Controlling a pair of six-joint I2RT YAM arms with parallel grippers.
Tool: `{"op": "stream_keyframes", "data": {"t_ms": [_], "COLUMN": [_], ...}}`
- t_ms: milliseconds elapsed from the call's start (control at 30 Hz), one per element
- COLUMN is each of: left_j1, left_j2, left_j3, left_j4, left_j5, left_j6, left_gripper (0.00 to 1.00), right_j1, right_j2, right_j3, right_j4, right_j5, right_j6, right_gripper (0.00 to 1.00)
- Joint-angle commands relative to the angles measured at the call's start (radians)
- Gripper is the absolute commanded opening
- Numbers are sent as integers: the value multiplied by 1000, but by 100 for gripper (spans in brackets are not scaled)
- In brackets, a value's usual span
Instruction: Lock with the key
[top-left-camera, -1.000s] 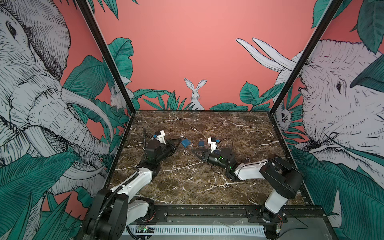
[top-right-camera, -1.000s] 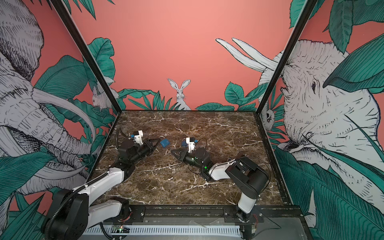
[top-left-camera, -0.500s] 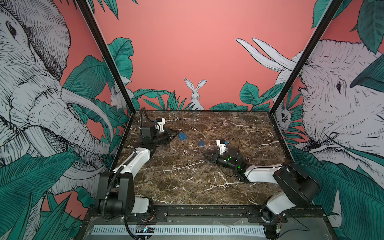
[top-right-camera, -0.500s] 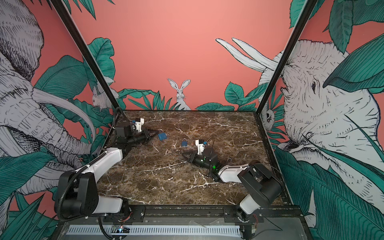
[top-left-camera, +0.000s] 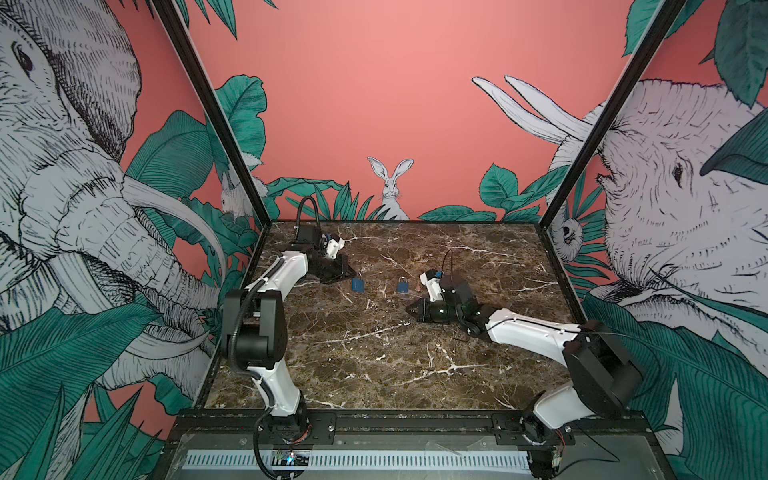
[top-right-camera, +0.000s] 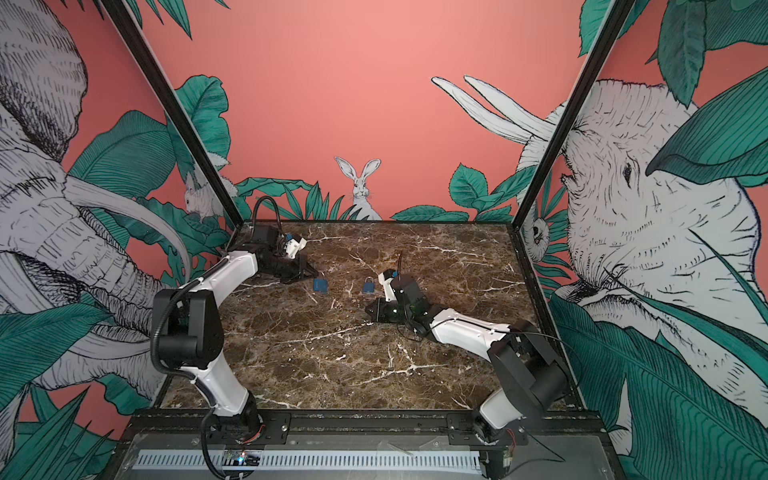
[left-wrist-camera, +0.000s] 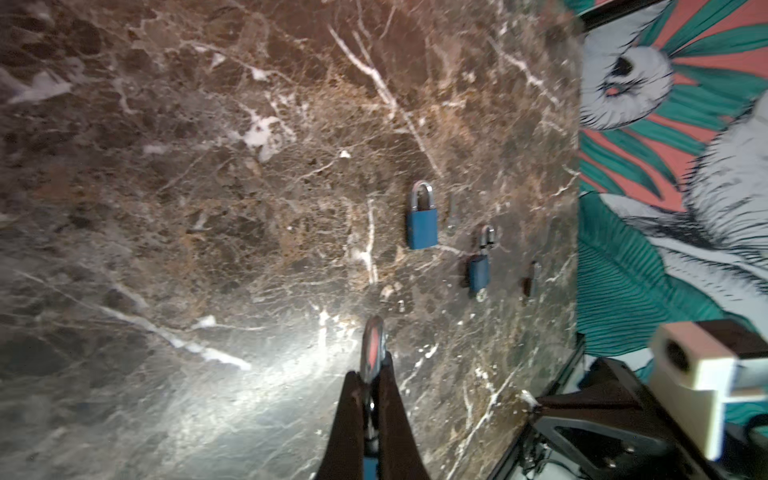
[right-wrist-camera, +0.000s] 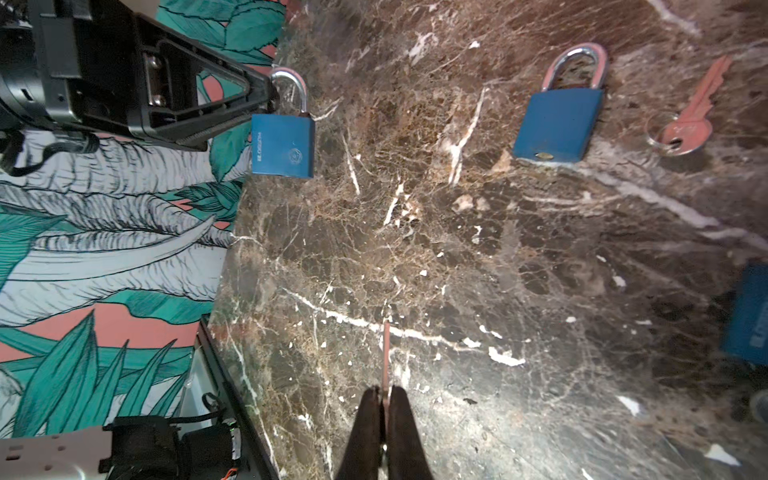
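I should keep lowering the hanging padlock (top-left-camera: 357, 284) with my left gripper until it rests flat, then release, because it hangs over open marble (top-left-camera: 352, 293), clear of the second padlock.
A blue padlock (top-left-camera: 358, 284) (top-right-camera: 320, 284) (right-wrist-camera: 282, 145) hangs by its silver shackle from my left gripper (top-left-camera: 350, 275) (top-right-camera: 316, 273) (left-wrist-camera: 372, 370), which is shut on it at the left of the table. The shackle (left-wrist-camera: 372, 343) pokes out edge-on past the fingertips. My right gripper (top-left-camera: 409, 309) (top-right-camera: 368, 311) (right-wrist-camera: 385, 388) is shut on a key, whose thin pinkish blade (right-wrist-camera: 386, 353) sticks forward well above the marble. It sits right of the held padlock and apart from it, pointing left.
A second blue padlock (top-left-camera: 402, 286) (top-right-camera: 368, 286) (right-wrist-camera: 559, 120) (left-wrist-camera: 422, 226) lies flat mid-table with a pink ringed key (right-wrist-camera: 690, 120) beside it. A third padlock (left-wrist-camera: 478, 270) and another key (left-wrist-camera: 530, 282) lie further right. The side wall (right-wrist-camera: 104, 232) stands close behind the left gripper.
The two grippers were close together mid-table. The right one has drawn back to the right with the key, the left arm has moved a little toward the back of the table and come lower.
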Motion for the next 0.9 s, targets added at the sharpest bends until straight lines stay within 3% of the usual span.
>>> {"op": "stream_keyframes", "data": {"t_ms": [0, 167, 267, 667, 867], "left_j1": [13, 21, 22, 25, 25], "left_j2": [26, 74, 95, 271, 295], "left_j3": [63, 88, 96, 254, 256], "left_j4": [-136, -106, -85, -104, -78], "left_j5": [-48, -41, -95, -35, -28], "left_j6": [149, 164, 182, 185, 170], "left_gripper": [0, 0, 0, 0, 0], "right_j1": [1, 4, 9, 46, 45], "right_j2": [40, 117, 155, 228, 267], "right_j3": [50, 82, 91, 98, 119], "right_j4": [-79, -27, 3, 92, 151], "right_j5": [21, 0, -16, 10, 17], "right_j6": [-69, -34, -12, 37, 60], "right_gripper": [0, 0, 0, 0, 0]}}
